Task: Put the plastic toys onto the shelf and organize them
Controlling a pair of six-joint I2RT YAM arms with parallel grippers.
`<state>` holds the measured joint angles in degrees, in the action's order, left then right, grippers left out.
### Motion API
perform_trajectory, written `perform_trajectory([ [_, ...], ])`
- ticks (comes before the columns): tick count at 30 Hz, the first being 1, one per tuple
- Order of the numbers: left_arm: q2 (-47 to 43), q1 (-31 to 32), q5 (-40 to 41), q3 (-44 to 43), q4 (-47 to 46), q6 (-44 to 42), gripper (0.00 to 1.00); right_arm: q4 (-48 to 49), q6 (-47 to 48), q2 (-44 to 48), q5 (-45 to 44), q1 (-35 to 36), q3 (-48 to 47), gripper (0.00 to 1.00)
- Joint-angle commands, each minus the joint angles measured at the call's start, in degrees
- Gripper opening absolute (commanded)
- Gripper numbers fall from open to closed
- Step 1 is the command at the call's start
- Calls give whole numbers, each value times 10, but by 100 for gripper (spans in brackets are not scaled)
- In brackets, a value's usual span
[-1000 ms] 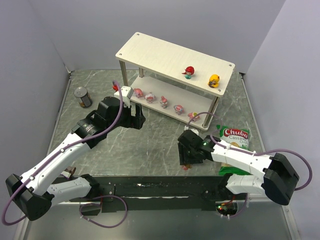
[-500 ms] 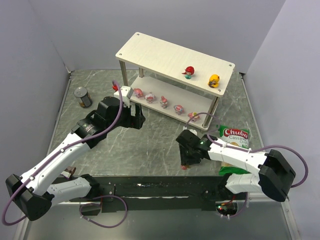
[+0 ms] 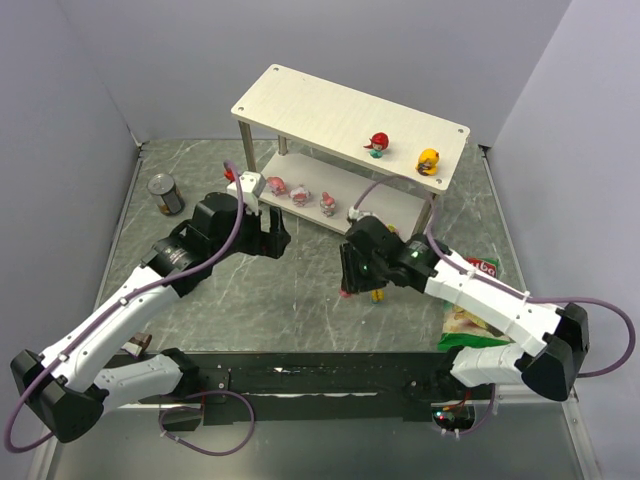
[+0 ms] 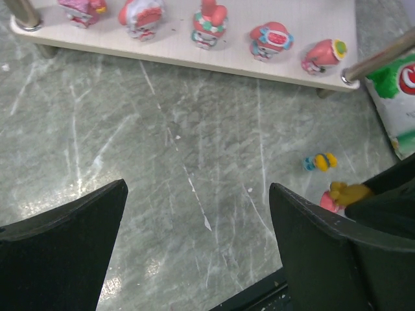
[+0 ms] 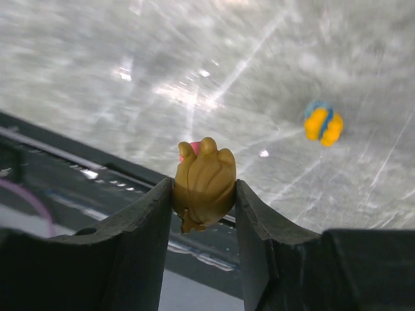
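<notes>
The brown-pink toy's pink end point(image 4: 329, 202) sticks out clear of the robot's right gripper, so the left gripper goes on moving toward that end until its open fingers are on both sides of the toy point(image 4: 350, 193).
The shelf point(image 3: 300, 95) stands at the back. Its top board holds a red toy point(image 3: 377, 143) and an orange-yellow toy point(image 3: 429, 160). Five pink-and-white toys point(image 4: 209, 26) stand in a row on the lower board point(image 4: 162, 55). My right gripper point(image 3: 352, 282) is shut on the brown-pink toy point(image 5: 204, 181) and holds it above the table in front of the shelf. The yellow-blue toy point(image 5: 323, 122) lies on the table just beyond it, and also shows in the left wrist view point(image 4: 320, 161). My left gripper point(image 3: 275, 238) is open and empty, left of the right gripper, facing the lower board.
A metal can point(image 3: 166, 193) stands at the far left. The green chips bag point(image 3: 470, 305) lies at the right, partly under my right arm. A shelf post point(image 4: 379, 59) stands at the lower board's right end. Grey walls close the table on three sides.
My right gripper has moved from near the front edge up and leftward toward the shelf, carrying the brown-pink toy. The left arm has not moved.
</notes>
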<state>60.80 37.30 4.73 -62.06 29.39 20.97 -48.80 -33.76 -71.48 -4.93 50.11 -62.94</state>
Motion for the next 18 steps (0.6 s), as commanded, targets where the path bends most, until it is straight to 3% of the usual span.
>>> perform_trajectory([
  [1,-30,-2,-87,1,-28,-25,96,-66,39,-1,2,2,-94,0],
  [6,-75,-2,-271,43,-100,-39,97,-94,36,-13,40,-3,-177,0],
  [13,-78,-2,-396,67,-177,-18,98,-102,34,-18,121,-8,-245,0],
  [18,-60,8,-432,64,-202,-18,97,-107,22,-20,163,-13,-271,0],
])
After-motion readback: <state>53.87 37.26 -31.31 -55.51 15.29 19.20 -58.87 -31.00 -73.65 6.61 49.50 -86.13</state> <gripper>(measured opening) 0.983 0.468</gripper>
